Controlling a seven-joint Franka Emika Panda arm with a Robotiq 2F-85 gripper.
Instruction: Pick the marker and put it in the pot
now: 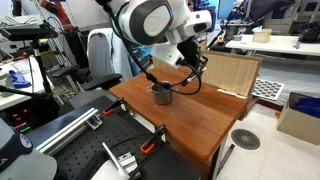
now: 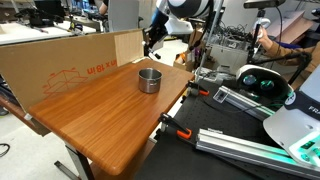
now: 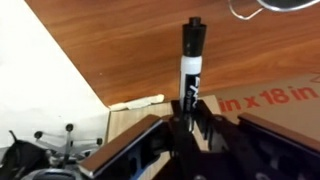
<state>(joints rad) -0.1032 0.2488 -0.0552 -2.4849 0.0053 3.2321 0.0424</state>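
The marker [image 3: 192,66] hangs beside the pot, toward the cardboard box, so my gripper should come back over the pot's opening [image 2: 150,73] before lowering the marker.
The marker [image 3: 191,58] is dark with a white label and a black cap. It stands out from between my gripper's [image 3: 190,122] fingers, which are shut on its lower end. The steel pot [image 1: 161,93] sits on the wooden table, also seen in an exterior view [image 2: 149,80]. Part of its rim shows at the top edge of the wrist view [image 3: 275,6]. In both exterior views my gripper [image 1: 190,62] [image 2: 151,40] hangs above the table's back part, beside and above the pot, near the cardboard. The marker is too small to make out there.
A cardboard box [image 1: 232,72] [image 2: 70,60] stands along the table's back edge, and its print shows in the wrist view [image 3: 270,105]. The wooden table [image 1: 190,120] [image 2: 110,115] has clamps next to it [image 2: 175,130]. Metal rails and lab gear [image 2: 250,95] lie beside it.
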